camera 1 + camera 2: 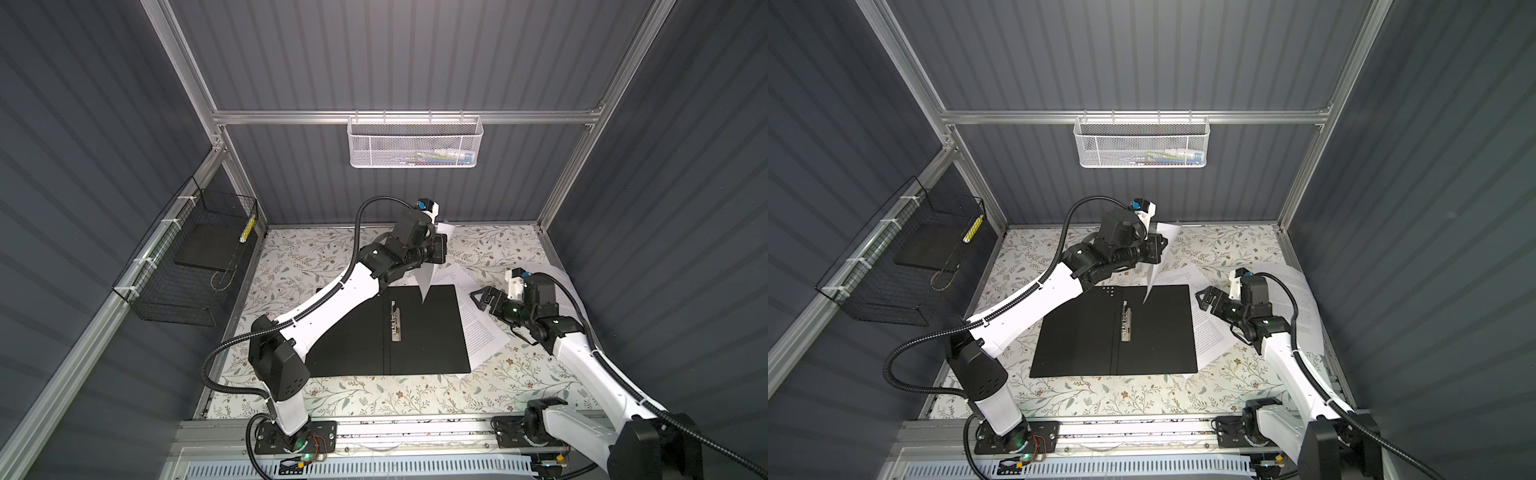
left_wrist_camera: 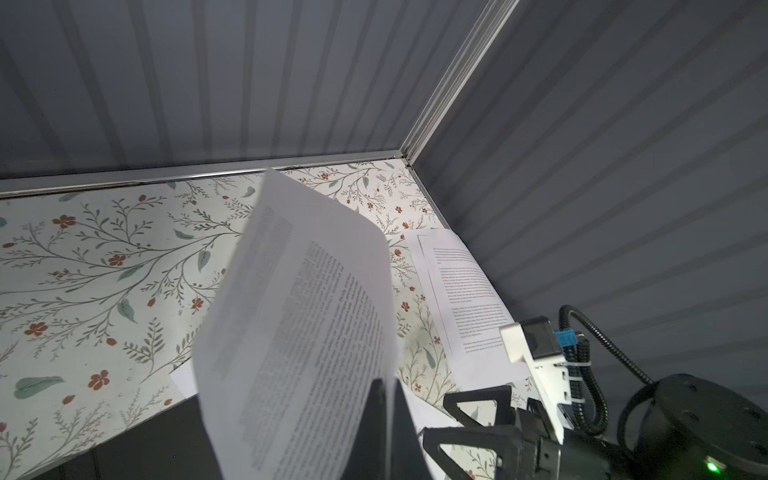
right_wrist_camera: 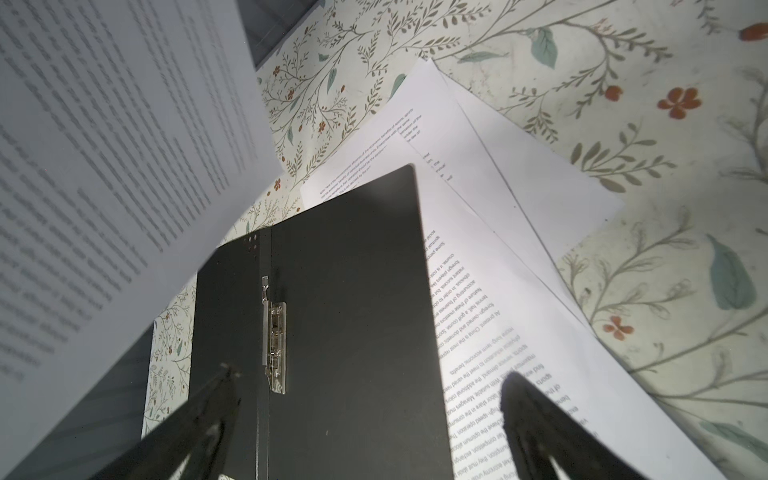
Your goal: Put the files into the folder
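Note:
The sheet hangs curled (image 1: 429,275) from my left gripper and is crooked to the folder, so next my right gripper should grab the sheet's free edge (image 1: 423,295) and help put the sheet down square.
The folder (image 1: 432,332) (image 1: 1158,332) lies open on the table, black inside up, with its metal clip (image 1: 395,322) (image 3: 274,340) at the spine. My left gripper (image 1: 440,249) (image 1: 1160,249) (image 2: 388,386) is shut on one edge of a printed sheet (image 1: 428,278) (image 2: 299,316) (image 3: 104,145). The sheet hangs curled above the folder's far edge. More sheets (image 1: 482,328) (image 1: 1212,336) (image 3: 498,291) lie overlapping to the right of the folder, partly under its right cover. My right gripper (image 1: 480,299) (image 1: 1204,297) (image 3: 370,374) hovers open over the folder's right edge, holding nothing.
A white mesh basket (image 1: 415,143) hangs on the back wall. A black wire basket (image 1: 199,266) with a dark slab in it is fixed to the left wall. Grey walls close the floral table (image 1: 332,395) on three sides.

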Robot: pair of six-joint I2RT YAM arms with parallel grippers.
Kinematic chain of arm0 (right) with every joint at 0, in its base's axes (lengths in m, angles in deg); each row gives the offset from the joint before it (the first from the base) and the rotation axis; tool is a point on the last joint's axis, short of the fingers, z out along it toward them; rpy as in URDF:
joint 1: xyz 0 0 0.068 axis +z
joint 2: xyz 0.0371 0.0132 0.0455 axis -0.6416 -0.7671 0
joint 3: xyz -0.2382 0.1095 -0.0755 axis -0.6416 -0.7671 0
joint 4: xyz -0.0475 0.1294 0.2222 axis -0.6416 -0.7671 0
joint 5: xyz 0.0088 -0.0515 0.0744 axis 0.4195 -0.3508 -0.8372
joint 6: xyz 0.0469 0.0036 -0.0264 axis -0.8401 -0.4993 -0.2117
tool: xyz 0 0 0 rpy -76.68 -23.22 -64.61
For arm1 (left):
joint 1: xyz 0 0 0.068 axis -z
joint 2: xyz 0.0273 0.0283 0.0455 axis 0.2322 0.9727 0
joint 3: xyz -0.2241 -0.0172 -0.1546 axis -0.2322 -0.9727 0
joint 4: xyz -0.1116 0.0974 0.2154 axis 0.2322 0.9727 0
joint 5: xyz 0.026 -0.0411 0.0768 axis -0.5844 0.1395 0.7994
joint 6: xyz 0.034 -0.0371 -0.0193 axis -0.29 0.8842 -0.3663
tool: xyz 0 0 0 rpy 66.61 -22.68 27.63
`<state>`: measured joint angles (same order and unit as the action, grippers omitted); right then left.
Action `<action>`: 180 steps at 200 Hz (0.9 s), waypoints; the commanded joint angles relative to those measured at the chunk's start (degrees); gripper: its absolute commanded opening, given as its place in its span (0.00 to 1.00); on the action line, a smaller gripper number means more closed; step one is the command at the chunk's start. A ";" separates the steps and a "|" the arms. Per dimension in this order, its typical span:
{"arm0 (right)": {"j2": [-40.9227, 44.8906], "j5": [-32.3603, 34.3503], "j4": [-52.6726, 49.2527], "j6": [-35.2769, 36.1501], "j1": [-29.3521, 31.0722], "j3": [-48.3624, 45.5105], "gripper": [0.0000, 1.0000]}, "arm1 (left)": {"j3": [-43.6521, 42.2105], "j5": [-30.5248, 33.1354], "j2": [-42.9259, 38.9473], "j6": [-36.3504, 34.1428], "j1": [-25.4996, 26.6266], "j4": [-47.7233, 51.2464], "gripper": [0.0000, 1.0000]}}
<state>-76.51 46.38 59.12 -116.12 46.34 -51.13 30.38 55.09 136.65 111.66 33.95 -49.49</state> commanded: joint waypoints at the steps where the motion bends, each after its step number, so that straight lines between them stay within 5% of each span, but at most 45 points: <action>1: 1.09 -1.11 -1.73 -0.18 -0.26 -0.05 0.99 | -1.50 8.22 -1.83 1.70 -1.16 2.18 0.00; 42: 0.21 -2.48 0.37 -1.33 -0.20 -0.74 0.99 | -8.55 20.38 -0.01 6.93 -1.19 6.79 0.00; 75: -2.42 -4.74 4.13 -4.78 -0.11 -3.46 0.99 | -14.05 20.07 4.52 13.57 -1.14 7.27 0.00; 148: -10.54 -7.61 13.58 -15.65 4.72 -8.20 0.99 | -9.95 21.68 8.47 28.48 -1.15 17.18 0.00; 180: -12.89 -6.96 20.23 -23.77 9.07 -10.83 0.99 | -10.05 17.24 7.90 33.74 -1.20 17.04 0.00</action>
<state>-87.57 40.18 72.56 -131.92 53.08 -60.22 19.17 74.32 146.33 138.94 32.75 -34.80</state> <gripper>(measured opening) 0.989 0.049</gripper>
